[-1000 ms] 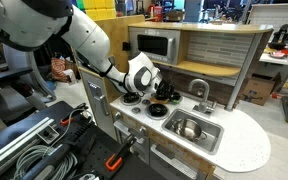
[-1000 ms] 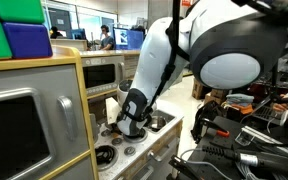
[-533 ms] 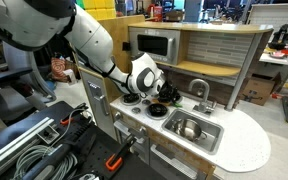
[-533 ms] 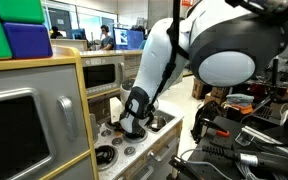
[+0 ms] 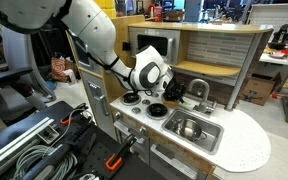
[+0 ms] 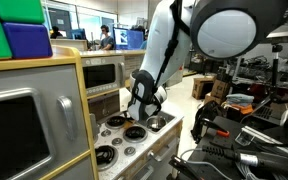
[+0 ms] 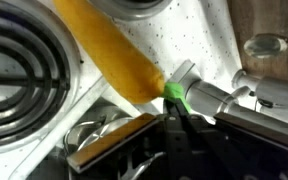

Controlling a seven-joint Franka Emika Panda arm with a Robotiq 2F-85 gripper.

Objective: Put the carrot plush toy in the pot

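The carrot plush toy is hanging by its green top (image 7: 174, 91). My gripper keeps moving it toward the open silver pot until the toy's body is above the pot.
The carrot plush toy (image 7: 112, 55) is yellow-orange with a green top and hangs slantwise in the wrist view. My gripper (image 7: 174, 118) is shut on its green end. In both exterior views the gripper (image 5: 167, 92) (image 6: 144, 103) is raised above the toy stove top, close to the faucet. The carrot itself shows there just under the gripper, partly covered. The shiny silver pot (image 5: 187, 127) sits inside the grey sink basin (image 5: 213, 138), below and to the side of the gripper.
Black-and-white round burners (image 5: 132, 98) (image 7: 14, 70) lie on the white speckled counter (image 5: 246, 150). A silver faucet (image 5: 199, 92) (image 7: 229, 98) stands behind the sink. A toy microwave (image 5: 156, 44) sits at the back. Cables and tools lie on a black workbench.
The arm has risen from the burners and shifted toward the faucet and sink, with the carrot lifted off the stove top.
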